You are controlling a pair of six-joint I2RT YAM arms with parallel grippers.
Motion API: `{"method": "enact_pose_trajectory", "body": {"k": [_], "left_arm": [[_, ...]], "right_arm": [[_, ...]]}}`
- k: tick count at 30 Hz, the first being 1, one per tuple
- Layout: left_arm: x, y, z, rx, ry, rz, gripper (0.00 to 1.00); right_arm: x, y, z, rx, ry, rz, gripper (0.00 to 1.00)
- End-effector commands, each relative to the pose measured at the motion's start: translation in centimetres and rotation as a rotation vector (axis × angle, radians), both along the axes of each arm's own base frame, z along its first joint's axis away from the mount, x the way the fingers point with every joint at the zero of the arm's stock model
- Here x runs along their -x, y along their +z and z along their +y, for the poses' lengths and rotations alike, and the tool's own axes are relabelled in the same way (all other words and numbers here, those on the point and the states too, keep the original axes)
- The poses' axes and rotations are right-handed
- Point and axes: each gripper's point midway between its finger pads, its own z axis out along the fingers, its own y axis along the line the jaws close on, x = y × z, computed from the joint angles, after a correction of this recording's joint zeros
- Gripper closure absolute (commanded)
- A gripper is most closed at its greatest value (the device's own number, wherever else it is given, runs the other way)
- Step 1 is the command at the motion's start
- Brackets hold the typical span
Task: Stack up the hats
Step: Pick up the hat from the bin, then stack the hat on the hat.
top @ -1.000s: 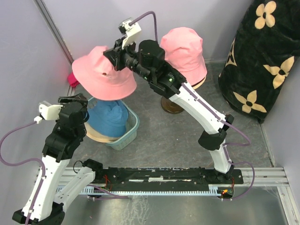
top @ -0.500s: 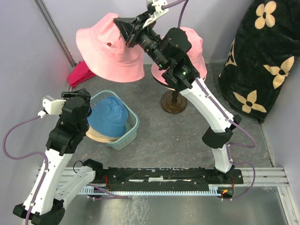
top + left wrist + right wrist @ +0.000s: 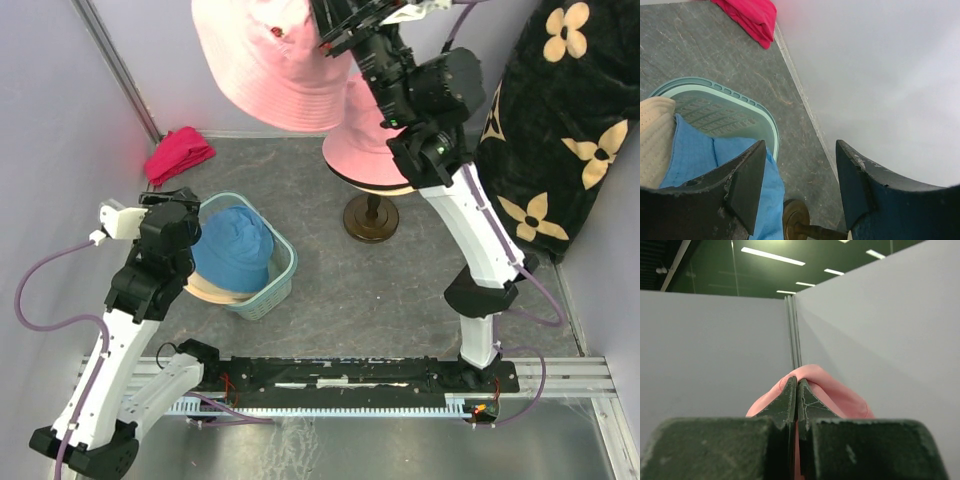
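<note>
My right gripper needs to swing back, because the held pink hat (image 3: 275,75) hangs off to the basket's side of the stand. It should center the hat over the second pink hat (image 3: 372,142) before lowering it.
A pink hat (image 3: 270,60) hangs high at the back, pinched at its crown by my right gripper (image 3: 325,35). In the right wrist view that gripper (image 3: 797,382) is shut on the pink fabric (image 3: 840,395). A second pink hat (image 3: 372,150) sits on the mannequin stand below and to the right of it. In the teal basket (image 3: 285,268), a blue hat (image 3: 232,245) rests on a beige hat (image 3: 205,290). My left gripper (image 3: 182,200) hovers open over the basket's left side. Its wrist view shows the open gripper (image 3: 800,170) above the blue hat (image 3: 695,155) and the beige hat (image 3: 655,135).
A magenta-red cloth bundle (image 3: 178,155) lies against the left wall. The stand's round brass base (image 3: 370,218) is right of the basket. A black bag with cream flowers (image 3: 560,120) fills the back right corner. Grey walls close in on the left and back.
My right arm has lifted the pink hat up and to the right, from over the basket to just left of the hat on the stand. The left gripper has shifted slightly and stays open.
</note>
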Motion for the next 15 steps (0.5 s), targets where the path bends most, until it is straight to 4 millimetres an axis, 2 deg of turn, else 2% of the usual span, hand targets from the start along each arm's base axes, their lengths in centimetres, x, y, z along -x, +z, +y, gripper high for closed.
{"method": "enact_pose_trajectory", "body": {"k": [1, 5, 8, 11, 15], "left_arm": [[-0.8, 0.3, -0.5, 0.028, -0.006, -0.031, 0.36], [-1.0, -0.1, -0.7, 0.029, -0.016, -0.029, 0.36], [-1.2, 0.4, -0.8, 0.015, -0.024, -0.043, 0.36], [-1.7, 1.3, -1.0, -0.02, -0.04, -0.048, 0.37], [-2.8, 2.3, -1.7, -0.054, -0.075, -0.051, 0.37]], "right_arm": [[5.7, 6.9, -7.1, -0.144, -0.065, -0.199, 0.98], [7.2, 8.6, -10.2, -0.161, -0.143, -0.258, 0.98], [7.7, 9.3, -12.3, -0.154, -0.211, -0.278, 0.98], [7.7, 9.3, -14.0, -0.135, -0.273, -0.272, 0.98], [6.5, 8.5, -15.5, -0.088, -0.345, -0.225, 0.98]]}}
